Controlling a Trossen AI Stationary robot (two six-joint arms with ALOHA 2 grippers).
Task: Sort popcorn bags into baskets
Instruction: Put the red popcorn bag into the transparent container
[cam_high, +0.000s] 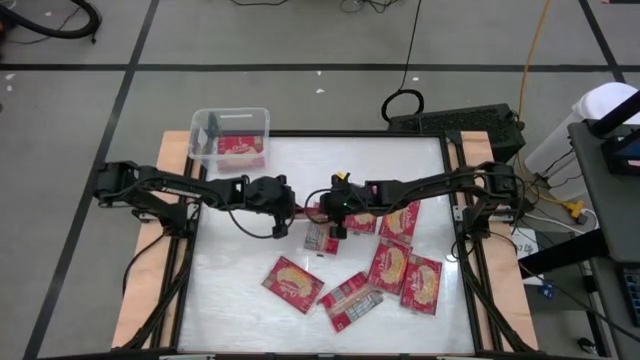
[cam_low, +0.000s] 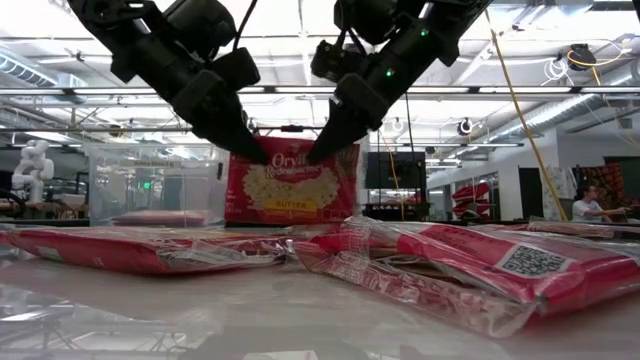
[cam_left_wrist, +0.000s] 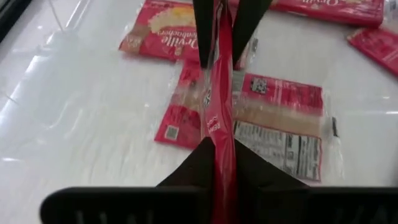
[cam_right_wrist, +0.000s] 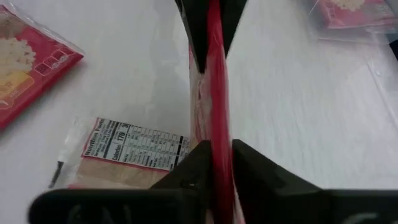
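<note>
Both grippers are pinching the bag (cam_low: 291, 188), and the basket (cam_high: 229, 138) is on my left gripper's side. My right gripper should open first, and then my left gripper should carry the bag to the basket.
One red popcorn bag (cam_low: 290, 190) hangs upright over the table's middle, its popcorn picture facing the near edge. My left gripper (cam_low: 255, 155) is shut on its upper left corner and my right gripper (cam_low: 318, 152) on its upper right corner. From above, the bag shows edge-on (cam_high: 312, 207) between the two grippers. The clear basket (cam_high: 230, 140) stands at the table's far-left corner with one packet (cam_high: 240, 152) lying flat inside. Several more packets lie flat on the table, such as one (cam_high: 293, 283) near the front and one (cam_high: 322, 238) print side up below the held bag. My left gripper pinches the bag's upper left corner (cam_left_wrist: 219, 134) between its two fingers (cam_left_wrist: 193, 171), slanting down from the table's left. My right gripper pinches the upper right corner (cam_right_wrist: 216, 124) between its two fingers (cam_right_wrist: 186, 174), slanting down from the right. The bag hangs upright between them.
Packets crowd the table's right and near parts (cam_high: 400, 222) (cam_high: 390, 265) (cam_high: 421, 285) (cam_high: 352, 300). In the low view they lie in front of the held bag (cam_low: 480, 265). The left side strip of the white tabletop (cam_high: 230, 250) is bare. Wooden rails edge the table (cam_high: 150, 260).
</note>
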